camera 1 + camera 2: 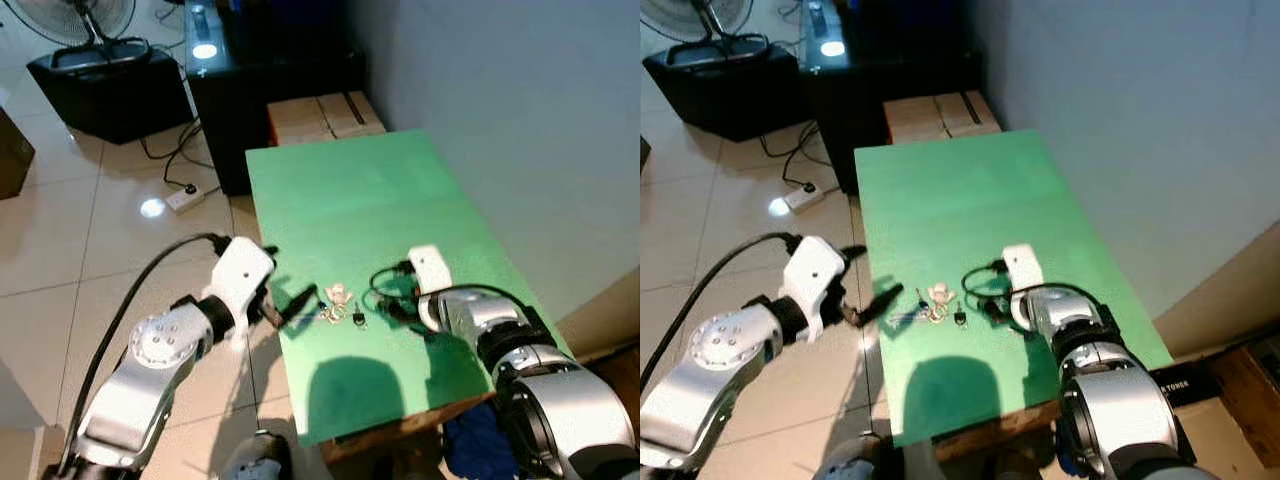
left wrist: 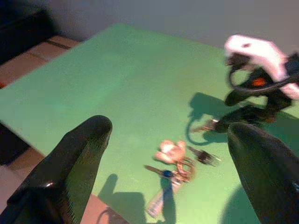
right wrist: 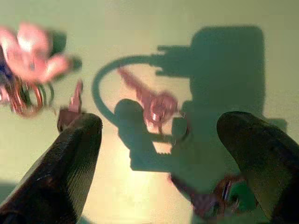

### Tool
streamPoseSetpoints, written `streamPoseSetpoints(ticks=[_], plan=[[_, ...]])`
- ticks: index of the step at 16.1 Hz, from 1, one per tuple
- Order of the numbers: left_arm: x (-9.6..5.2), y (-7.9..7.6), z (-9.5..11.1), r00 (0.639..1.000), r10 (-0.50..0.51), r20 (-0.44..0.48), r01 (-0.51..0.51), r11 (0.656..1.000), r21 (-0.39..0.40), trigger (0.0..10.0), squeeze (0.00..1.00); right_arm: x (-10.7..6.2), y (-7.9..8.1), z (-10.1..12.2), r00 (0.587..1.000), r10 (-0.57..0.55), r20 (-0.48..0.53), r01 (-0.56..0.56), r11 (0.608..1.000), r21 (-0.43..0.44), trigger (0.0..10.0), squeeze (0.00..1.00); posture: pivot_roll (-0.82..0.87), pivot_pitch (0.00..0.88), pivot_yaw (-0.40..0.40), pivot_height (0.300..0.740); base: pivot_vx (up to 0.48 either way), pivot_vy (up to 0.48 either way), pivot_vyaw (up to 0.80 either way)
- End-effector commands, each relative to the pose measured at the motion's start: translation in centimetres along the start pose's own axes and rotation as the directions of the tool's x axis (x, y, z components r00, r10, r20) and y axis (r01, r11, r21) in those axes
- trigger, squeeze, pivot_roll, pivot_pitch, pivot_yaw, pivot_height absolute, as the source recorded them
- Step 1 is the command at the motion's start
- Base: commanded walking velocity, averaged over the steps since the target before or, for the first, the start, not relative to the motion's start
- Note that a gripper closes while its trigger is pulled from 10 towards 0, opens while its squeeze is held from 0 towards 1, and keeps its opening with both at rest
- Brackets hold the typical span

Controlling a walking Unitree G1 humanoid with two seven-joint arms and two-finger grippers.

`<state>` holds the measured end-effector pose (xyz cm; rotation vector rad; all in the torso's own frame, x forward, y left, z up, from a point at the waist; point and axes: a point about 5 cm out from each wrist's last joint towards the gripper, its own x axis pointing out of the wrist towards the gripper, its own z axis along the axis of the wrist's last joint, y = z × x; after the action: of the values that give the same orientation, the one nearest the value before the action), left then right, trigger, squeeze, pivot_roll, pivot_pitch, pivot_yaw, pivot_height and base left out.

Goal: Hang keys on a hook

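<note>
A green gap [image 3: 92,60] lies between the small metal ring [image 3: 175,128] and the heap with the pink charm. The ring will come up clear of the heap when I lift it.
A bunch of keys [image 1: 338,304] with a pale pink charm [image 2: 169,150] lies on the green table [image 1: 350,190] near its left edge. My left gripper [image 1: 288,278] hovers at the table's left edge, just left of the bunch. It is open, and the bunch lies ahead between its fingers [image 2: 84,144]. My right gripper [image 1: 385,295] is low over the table just right of the bunch, open. In the right wrist view a single key on a ring [image 3: 152,105] lies between its fingers [image 3: 74,154], with a second key [image 3: 210,200] nearer the wrist.
A cardboard box [image 1: 325,115] stands at the table's far end, with a black cabinet [image 1: 270,70] behind it. A grey wall [image 1: 520,100] runs along the right. On the tiled floor to the left are a power strip [image 1: 185,198], cables and a fan [image 1: 80,20].
</note>
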<state>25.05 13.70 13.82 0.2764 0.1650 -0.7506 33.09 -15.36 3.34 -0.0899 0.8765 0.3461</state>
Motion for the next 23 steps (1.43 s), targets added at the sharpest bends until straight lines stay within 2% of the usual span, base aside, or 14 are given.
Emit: streamPoseSetpoints(ticks=[1, 3, 8, 15, 21, 22, 23], plan=[[-0.3, -0.6, 0.2, 0.998, -0.057, -0.005, 0.057, 0.998, -0.007, 10.0, 0.00, -0.2, -0.3, 0.5, 1.000, -0.013, -0.007, 0.012, 0.999, -0.033, 10.0, 0.00, 0.06, 0.162, 0.003, 0.718, 0.000, 0.000, 0.00], [-0.6, -1.1, 0.2, 0.993, -0.120, -0.009, 0.119, 0.993, -0.023, 10.0, 0.00, -0.3, -0.5, 0.5, 1.000, -0.020, -0.011, 0.019, 0.998, -0.054, 10.0, 0.00, 0.06, 0.160, 0.004, 0.718, 0.000, 0.000, 0.00], [-0.8, -1.2, 0.6, 0.992, -0.127, -0.013, 0.126, 0.992, -0.026, 10.0, 0.00, -0.2, -0.8, 0.4, 0.999, -0.039, 0.023, 0.041, 0.995, -0.091, 10.0, 0.00, 0.08, 0.172, 0.006, 0.718, 0.000, 0.000, 0.00], [-1.9, -0.6, 1.3, 0.993, -0.115, -0.024, 0.115, 0.993, -0.006, 10.0, 0.00, -0.3, -1.1, 0.5, 0.996, -0.047, 0.081, 0.049, 0.998, -0.033, 10.0, 0.00, 0.14, 0.211, 0.044, 0.718, 0.000, 0.000, 0.00], [-2.3, -0.5, 1.4, 0.990, -0.135, -0.049, 0.135, 0.991, -0.002, 10.0, 0.00, -0.2, -1.1, -0.1, 0.997, -0.025, 0.072, 0.024, 1.000, 0.006, 10.0, 0.00, 0.16, 0.220, 0.073, 0.718, 0.000, 0.000, 0.00], [-2.3, -0.4, 1.5, 0.989, -0.140, -0.053, 0.140, 0.990, 0.000, 10.0, 0.00, -0.1, -1.0, -0.3, 0.998, -0.020, 0.063, 0.020, 1.000, 0.012, 7.5, 0.00, 0.16, 0.220, 0.076, 0.718, 0.000, 0.000, 0.00], [-2.3, -0.4, 1.5, 0.988, -0.144, -0.053, 0.144, 0.990, 0.000, 10.0, 0.00, -0.1, -1.0, -0.3, 0.998, -0.023, 0.062, 0.022, 1.000, 0.012, 7.5, 0.00, 0.16, 0.219, 0.076, 0.718, 0.000, 0.000, 0.00]])
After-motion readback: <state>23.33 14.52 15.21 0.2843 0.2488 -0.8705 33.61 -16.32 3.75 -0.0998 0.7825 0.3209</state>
